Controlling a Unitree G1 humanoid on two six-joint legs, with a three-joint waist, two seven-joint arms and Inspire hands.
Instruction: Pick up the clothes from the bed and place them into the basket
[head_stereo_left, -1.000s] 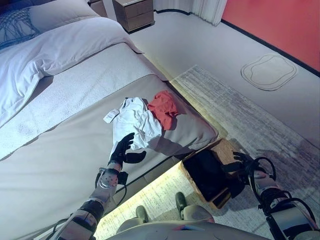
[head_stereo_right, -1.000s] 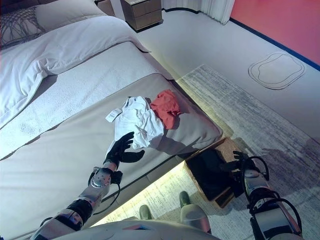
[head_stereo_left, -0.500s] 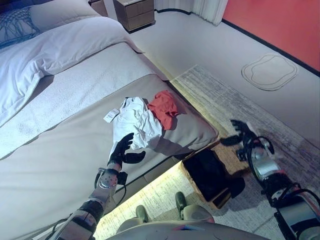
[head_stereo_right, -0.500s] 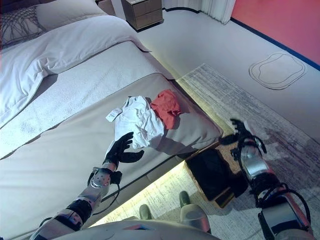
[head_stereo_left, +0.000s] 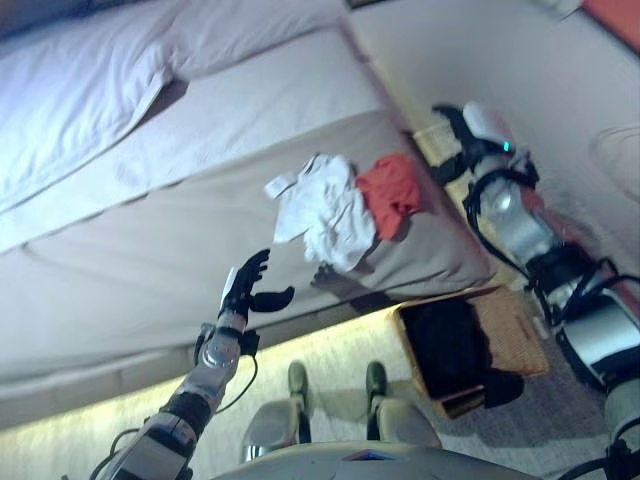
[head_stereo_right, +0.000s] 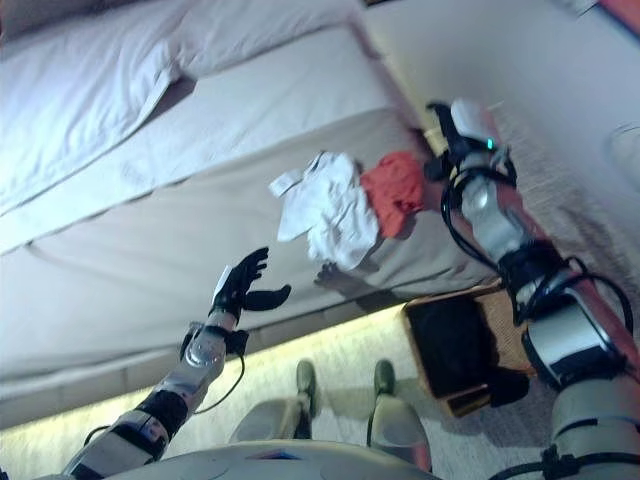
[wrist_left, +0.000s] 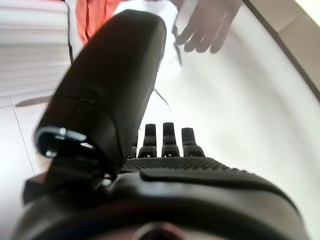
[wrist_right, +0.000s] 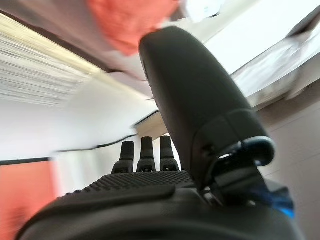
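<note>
The white garment (head_stereo_left: 325, 217) meets the red one only along their touching edges (head_stereo_left: 366, 205). The white garment will therefore come up by itself when I lift it.
A white garment (head_stereo_left: 325, 205) and a red garment (head_stereo_left: 390, 190) lie bunched side by side on the grey bed (head_stereo_left: 150, 250), near its foot corner. My left hand (head_stereo_left: 250, 290) is open and empty, held over the bed a little short of the white garment. My right hand (head_stereo_left: 465, 135) is open and empty, raised at the bed's side edge just right of the red garment. The red garment also shows past the right hand's fingers in the right wrist view (wrist_right: 130, 20). The wicker basket (head_stereo_left: 515, 335) with a dark garment in it stands on the floor below the bed corner.
A white duvet (head_stereo_left: 80, 90) covers the head end of the bed. A pale rug (head_stereo_left: 330, 350) lies under the basket along the bed. Grey floor (head_stereo_left: 560, 90) opens to the right.
The camera has swung, shifting the whole picture. My right hand rose from the basket to the bed's edge beside the red garment. My left hand now stands apart from the white garment.
</note>
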